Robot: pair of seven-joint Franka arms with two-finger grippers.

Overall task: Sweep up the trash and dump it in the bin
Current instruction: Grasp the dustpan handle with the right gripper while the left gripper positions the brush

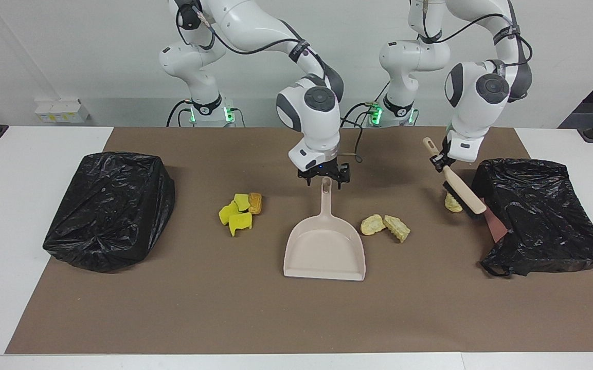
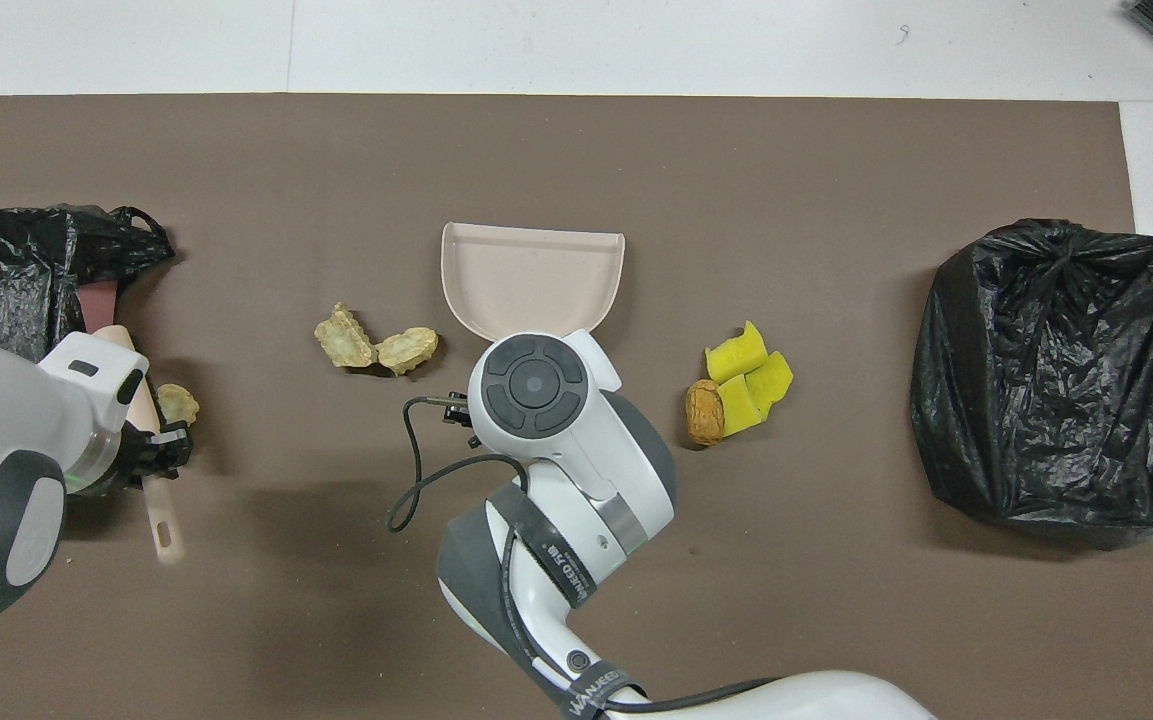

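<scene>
Next, I sweep the lone chunk with my left gripper toward the other chunks (image 2: 375, 343) beside the dustpan, because the brush stands on the bin's side of the lone chunk (image 2: 180, 403).
A beige dustpan (image 1: 324, 252) lies mid-mat, with its handle toward the robots. My right gripper (image 1: 325, 181) is open, with a finger on each side of the handle's tip. In the overhead view its wrist hides the handle, and only the pan (image 2: 533, 275) shows. My left gripper (image 1: 443, 159) is shut on a beige brush (image 1: 458, 187), whose bristle end is down beside a lone pale yellow chunk (image 1: 450, 204). Two pale yellow chunks (image 1: 384, 226) lie beside the dustpan. Yellow-green sponge pieces (image 1: 235, 213) and an orange-brown lump (image 1: 255, 203) lie toward the right arm's end.
A bin lined with a black bag (image 1: 538, 216) lies at the left arm's end, its reddish inside showing next to the brush. A second black-bagged bin (image 1: 111, 205) stands at the right arm's end. A brown mat (image 1: 296, 318) covers the table.
</scene>
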